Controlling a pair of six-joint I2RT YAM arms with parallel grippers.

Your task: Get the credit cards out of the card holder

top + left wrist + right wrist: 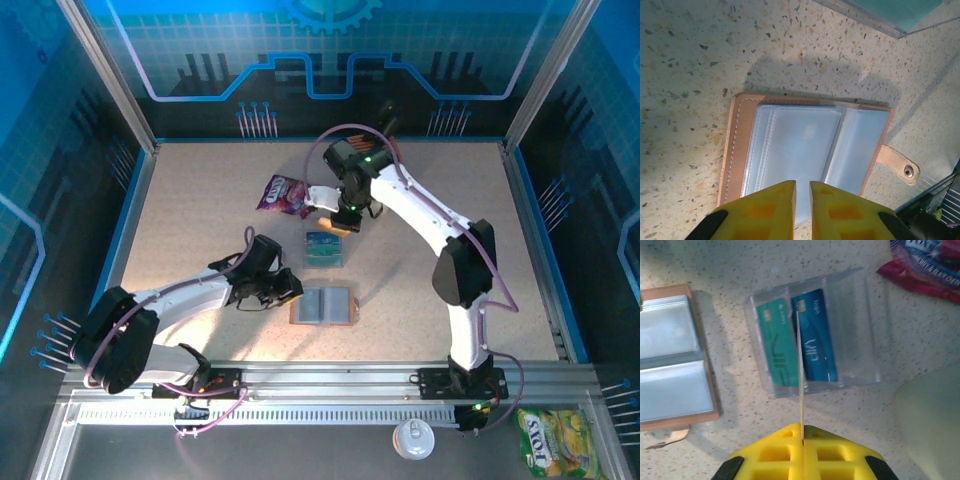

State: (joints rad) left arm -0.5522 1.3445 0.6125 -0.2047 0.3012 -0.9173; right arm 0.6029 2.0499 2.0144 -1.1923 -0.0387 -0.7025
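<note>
I keep moving my right gripper along with the tan card (800,360), which hangs upright and runs along the clear tray's empty slot (852,332), to that slot and let the card go inside.
The card holder (322,305) (805,145) (670,370) lies open on the table, its grey-blue clear sleeves facing up. My left gripper (292,285) (802,184) sits over its near edge with the yellow fingers almost together and nothing in the thin slit. My right gripper (340,222) (803,427) is shut on one credit card (800,370), which I see edge-on as a thin tan line. It hangs above a clear tray (323,248) (860,330). A teal card (776,345) and a blue card (816,342) lie in that tray.
A purple snack packet (283,193) (930,265) lies just behind the tray. The holder's strap with its snap (902,167) sticks out on the side away from my left arm. Blue-lit walls enclose the table.
</note>
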